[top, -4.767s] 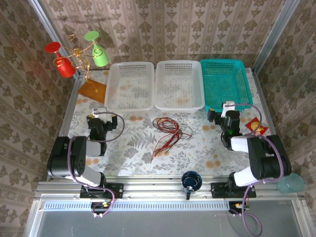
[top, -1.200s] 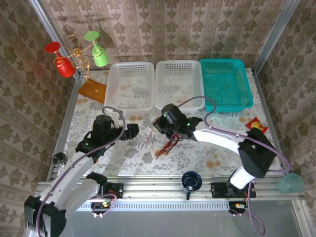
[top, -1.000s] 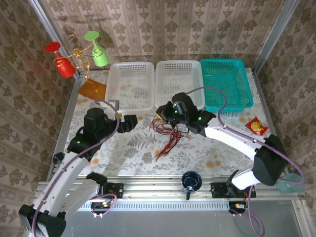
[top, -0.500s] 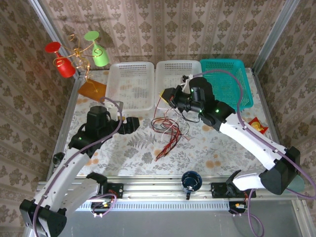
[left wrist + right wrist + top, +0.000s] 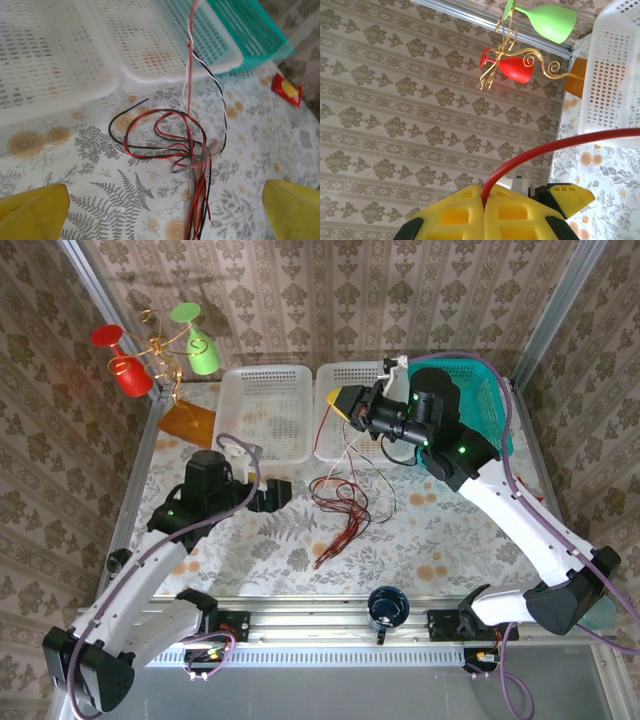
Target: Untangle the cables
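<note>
My left gripper will pull, and the white cable (image 5: 346, 451) should come free, because it is wrapped only loosely around the lifted red cable (image 5: 190, 30).
The cables (image 5: 340, 502) lie in a red and black tangle on the flowered table, in front of the middle white basket (image 5: 362, 452). My right gripper (image 5: 341, 407) hangs high over that basket, shut on a red cable (image 5: 560, 145) that runs down into the tangle. Its yellow fingers (image 5: 450, 217) pinch the wire between them. My left gripper (image 5: 282, 495) is low over the table just left of the tangle, open wide. In the left wrist view the tangle (image 5: 175, 142) lies ahead of the left gripper (image 5: 161, 207), and the lifted red strand (image 5: 191, 55) rises out of the top.
Three baskets line the back: white (image 5: 263, 455), white, and teal (image 5: 490, 435). A wire stand with red and green cups (image 5: 150, 350) is at the back left. A dark mug (image 5: 387, 606) sits on the front rail. A red snack packet (image 5: 286, 89) lies right of the cables.
My right gripper has risen and moved back and left over the baskets, pulling a red cable up out of the tangle. My left gripper has moved right toward the tangle and stayed open.
</note>
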